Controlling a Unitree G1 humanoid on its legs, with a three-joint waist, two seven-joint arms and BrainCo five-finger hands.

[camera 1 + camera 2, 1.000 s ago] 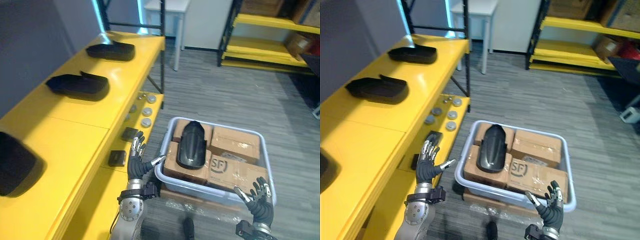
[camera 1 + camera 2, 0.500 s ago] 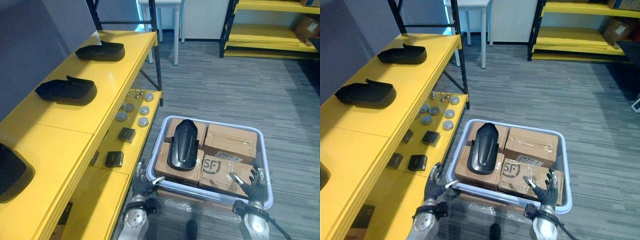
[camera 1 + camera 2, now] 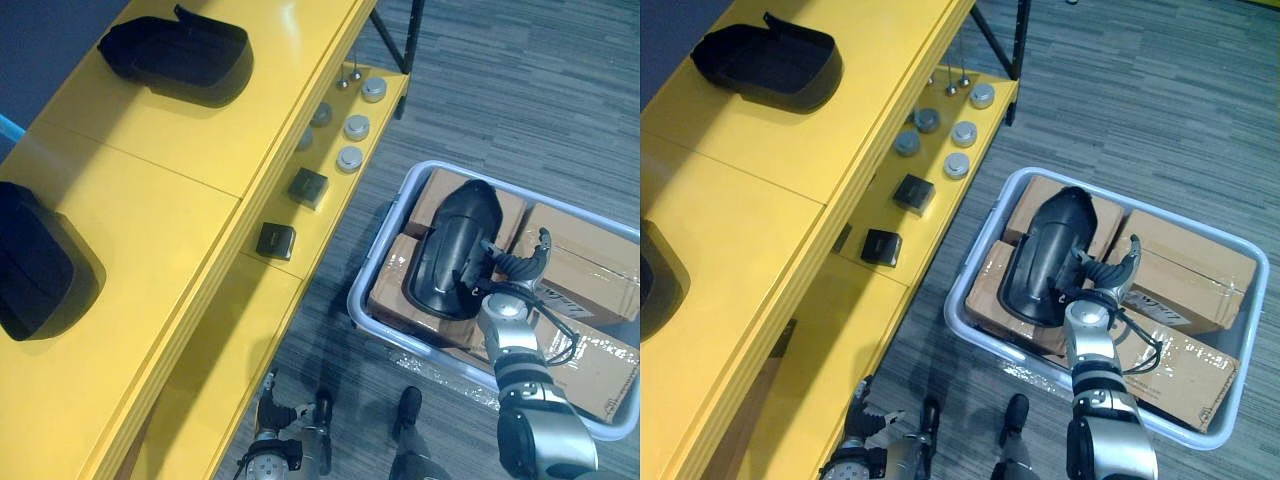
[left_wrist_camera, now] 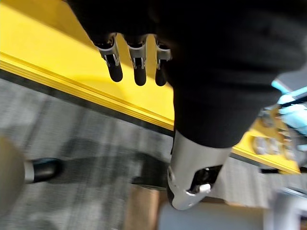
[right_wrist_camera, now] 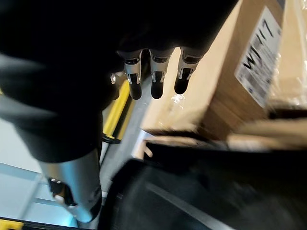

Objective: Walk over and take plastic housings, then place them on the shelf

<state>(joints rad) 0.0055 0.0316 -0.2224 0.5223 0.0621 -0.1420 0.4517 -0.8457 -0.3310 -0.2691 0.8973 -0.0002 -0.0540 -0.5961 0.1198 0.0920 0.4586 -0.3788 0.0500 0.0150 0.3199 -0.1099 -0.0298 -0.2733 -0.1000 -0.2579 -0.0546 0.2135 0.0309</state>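
Note:
The housing (image 3: 455, 252) is lying across the box tops (image 3: 398, 290) with its rim clear of the crate. I should expect only cardboard under the housing when I lift it free.
A black plastic housing (image 3: 452, 250) lies on cardboard boxes in a grey crate (image 3: 952, 305) on the floor. My right hand (image 3: 508, 268) is over the crate at the housing's right edge. It is open, with fingers (image 5: 156, 79) straight above the housing's dark shell (image 5: 192, 201). I cannot tell whether the thumb touches the housing. My left hand (image 3: 862, 412) hangs low by the yellow shelf's bottom board, open and holding nothing, its fingers (image 4: 138, 67) straight. Two more black housings (image 3: 175, 50) (image 3: 35, 265) rest on the yellow shelf top (image 3: 160, 200).
The shelf's lower board carries round metal discs (image 3: 350, 158) and two small black boxes (image 3: 308, 187) (image 3: 275, 240). Taped cardboard boxes (image 3: 1185, 270) fill the crate. Grey carpet floor (image 3: 560, 90) lies open beyond the crate.
The view has swung down and closer to the shelf and crate. My right hand has gone from the crate's near rim up to the housing's side. My left hand has dropped low.

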